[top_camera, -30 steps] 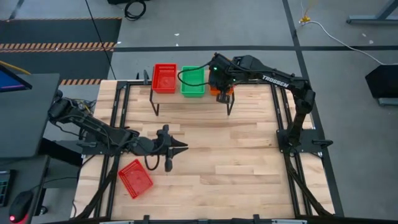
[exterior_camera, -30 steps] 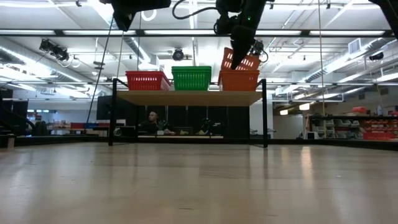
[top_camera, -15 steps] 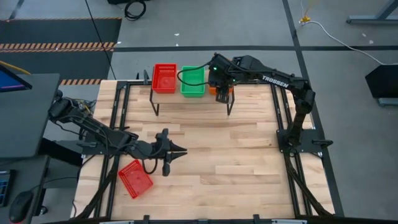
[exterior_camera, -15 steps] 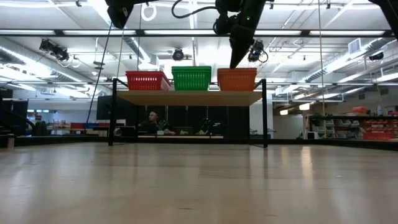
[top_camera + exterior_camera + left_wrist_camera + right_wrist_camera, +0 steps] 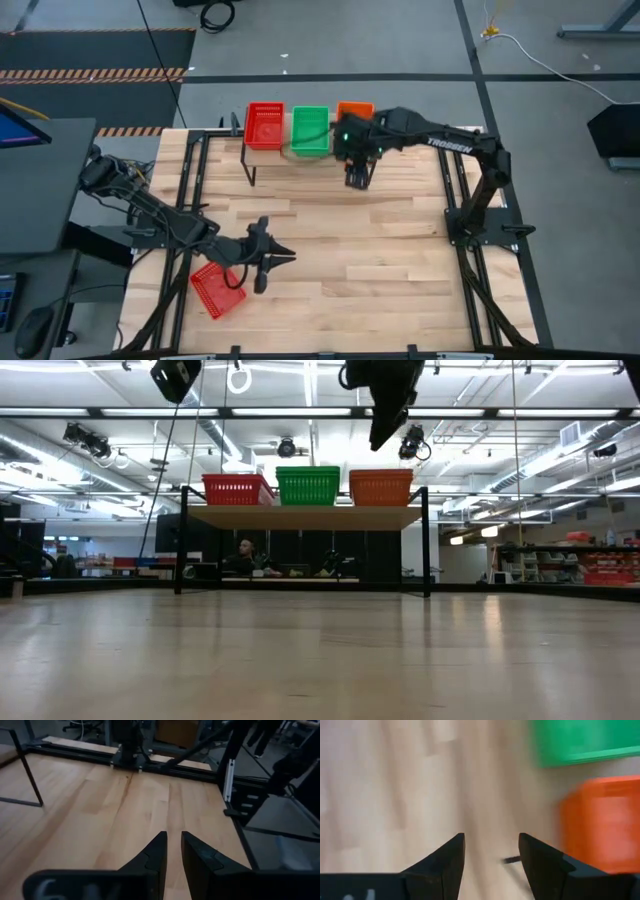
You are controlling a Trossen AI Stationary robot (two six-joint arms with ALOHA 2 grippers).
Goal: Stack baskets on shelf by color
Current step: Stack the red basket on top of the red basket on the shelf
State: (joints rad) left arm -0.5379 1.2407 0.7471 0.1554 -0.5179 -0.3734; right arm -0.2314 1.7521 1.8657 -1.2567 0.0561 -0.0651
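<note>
Next, I pull my left gripper back and turn it down over the basket's rim (image 5: 231,306), because its fingers point away past the skewed red basket (image 5: 213,290).
On the shelf (image 5: 300,517) at the table's far side stand a red basket (image 5: 265,126), a green basket (image 5: 310,130) and an orange basket (image 5: 355,110) side by side, each resting on its bottom. My right gripper (image 5: 355,182) hangs open and holds nothing. It is in front of the shelf's right end, above the table and pointing down. Another red basket (image 5: 212,293) lies skewed on the table near the front left. Beside it my left gripper (image 5: 172,840) is above the table, with a narrow gap between its fingers and nothing in it.
Black frame rails (image 5: 455,190) run along the table's left and right sides. The right arm's base (image 5: 480,228) stands at the right edge. The middle and near right of the wooden table top (image 5: 380,270) are bare. A person (image 5: 246,550) sits far behind the shelf.
My right gripper has let go of an orange basket it held tilted over the orange one on the shelf. That basket now sits level, nested in it. The gripper has then drawn back toward the table's near edge. My left gripper has swung slightly toward the near edge.
</note>
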